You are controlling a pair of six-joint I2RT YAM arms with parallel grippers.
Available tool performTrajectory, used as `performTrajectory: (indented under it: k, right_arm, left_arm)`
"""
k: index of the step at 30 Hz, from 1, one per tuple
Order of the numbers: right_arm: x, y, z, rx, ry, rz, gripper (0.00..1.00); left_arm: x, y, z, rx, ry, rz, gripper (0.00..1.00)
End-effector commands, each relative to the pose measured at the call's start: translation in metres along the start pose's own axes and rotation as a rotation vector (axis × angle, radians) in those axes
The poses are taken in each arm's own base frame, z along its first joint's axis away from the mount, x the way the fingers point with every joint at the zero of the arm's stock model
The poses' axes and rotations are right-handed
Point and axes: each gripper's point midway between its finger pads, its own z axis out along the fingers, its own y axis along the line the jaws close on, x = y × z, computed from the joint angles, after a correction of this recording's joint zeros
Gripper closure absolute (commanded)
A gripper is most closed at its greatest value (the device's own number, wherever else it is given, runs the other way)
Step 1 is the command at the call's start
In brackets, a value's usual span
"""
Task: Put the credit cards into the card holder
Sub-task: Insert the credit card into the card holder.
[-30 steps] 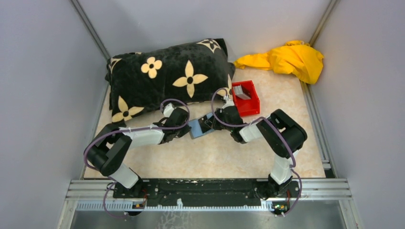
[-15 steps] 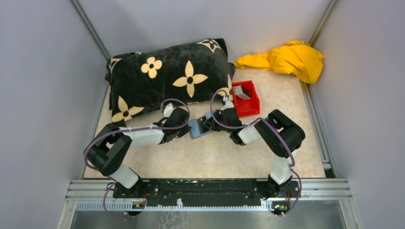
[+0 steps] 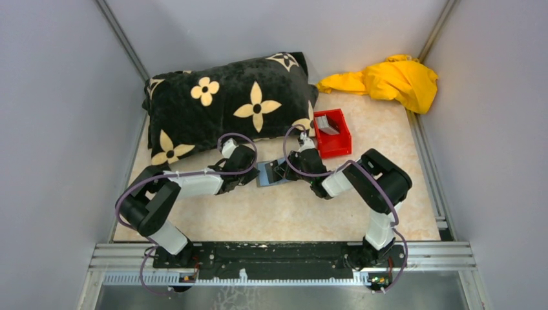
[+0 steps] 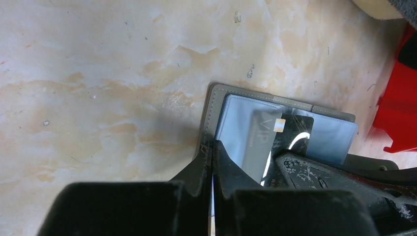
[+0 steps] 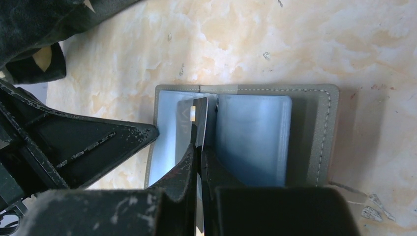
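I should release the credit card and push the card's loose edge (image 5: 205, 120) with my right gripper's closed fingers, as it's only halfway in the card holder's clear sleeve (image 4: 272, 142).
The grey card holder (image 3: 265, 175) lies open on the table between my two grippers, its bluish clear sleeves up. My left gripper (image 3: 254, 173) is shut on its left edge; the left wrist view shows the jaws (image 4: 212, 147) pinching the holder's (image 4: 216, 103) rim. My right gripper (image 3: 280, 171) is shut on a dark grey credit card (image 5: 197, 118), held edge-on over the holder's (image 5: 324, 128) centre fold. The card (image 4: 295, 130) reads "VIP" and its front end lies at the left sleeve. More grey credit cards (image 3: 326, 124) sit in the red bin.
The red bin (image 3: 337, 143) stands just right of the right gripper. A black pillow (image 3: 226, 103) with cream flowers lies behind the grippers. A yellow cloth (image 3: 388, 81) is bunched at the back right. Grey walls close in both sides.
My right gripper has moved slightly left with the card, closer over the holder. The left arm has hardly moved.
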Motion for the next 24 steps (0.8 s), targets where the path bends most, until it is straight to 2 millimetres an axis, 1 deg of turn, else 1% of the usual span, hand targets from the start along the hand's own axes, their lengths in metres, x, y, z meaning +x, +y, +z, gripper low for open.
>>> performTrajectory:
  k: [1, 10, 14, 19, 20, 21, 24]
  right_arm:
    - [0.076, -0.047, -0.017, 0.139, 0.25, -0.035, 1.0]
    - [0.074, -0.04, -0.01, 0.149, 0.242, -0.058, 1.0]
    - [0.068, -0.041, -0.014, 0.174, 0.22, -0.071, 0.88]
    - [0.059, -0.04, -0.019, 0.198, 0.202, -0.09, 0.8]
    - [0.058, -0.04, -0.02, 0.202, 0.199, -0.094, 0.73]
    - [0.056, -0.04, -0.021, 0.206, 0.195, -0.097, 0.72]
    - [0.052, -0.038, -0.023, 0.214, 0.186, -0.102, 0.71]
  left_arm:
    - [0.07, 0.15, -0.013, -0.454, 0.256, 0.195, 0.97]
    - [0.076, 0.151, -0.015, -0.445, 0.287, 0.188, 0.99]
    - [0.08, 0.152, -0.016, -0.431, 0.296, 0.18, 1.0]
    - [0.081, 0.149, -0.018, -0.414, 0.304, 0.177, 1.0]
    - [0.081, 0.149, -0.018, -0.412, 0.305, 0.175, 1.0]
    - [0.081, 0.148, -0.018, -0.407, 0.304, 0.174, 1.0]
    - [0.082, 0.147, -0.019, -0.4, 0.306, 0.173, 1.0]
